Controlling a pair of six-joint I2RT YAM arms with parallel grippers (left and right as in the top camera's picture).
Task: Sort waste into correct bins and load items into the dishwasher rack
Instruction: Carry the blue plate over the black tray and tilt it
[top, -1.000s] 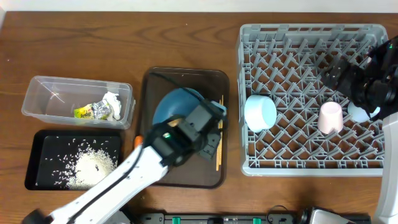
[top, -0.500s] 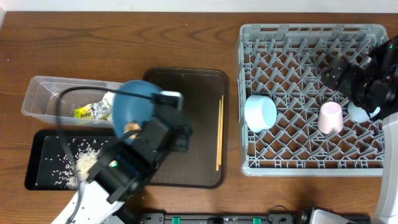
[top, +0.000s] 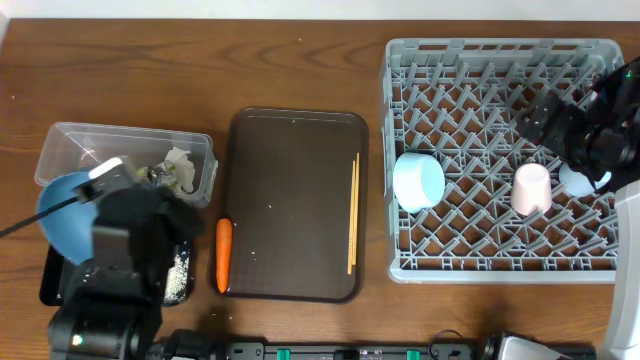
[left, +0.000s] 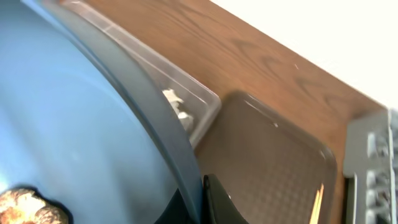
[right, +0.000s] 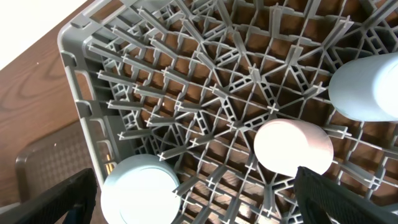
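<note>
The brown food lump (left: 28, 206) is still on the blue plate, and the plate hangs partly over the clear tub, so my left gripper should tilt the plate more steeply over the black tray.
My left gripper (top: 100, 185) is shut on the rim of the large blue plate (top: 62, 215) and holds it tilted over the left ends of the clear tub (top: 75, 140) and the black tray (top: 50, 285). In the left wrist view the jaws (left: 199, 202) pinch the plate (left: 74, 124), and a brown food lump (left: 25, 205) lies on it. The tissue (top: 180, 165) is in the tub; the wrapper is hidden by my arm. Rice (top: 180, 275) lies in the black tray. The carrot (top: 224, 254) and chopsticks (top: 352, 215) lie on the brown tray. My right gripper (top: 540, 115) is open above the rack (top: 500, 60).
The brown serving tray (top: 295, 150) lies between the bins and the rack. In the rack sit the bowl (top: 418, 180), the pink cup (top: 531, 188) and the light blue cup (top: 578, 180), all upside down. The right wrist view shows the bowl (right: 140, 193) and the pink cup (right: 292, 146).
My left arm has carried the blue plate from the brown tray leftward to over the bins. The carrot now shows on the tray. The right arm has not moved.
</note>
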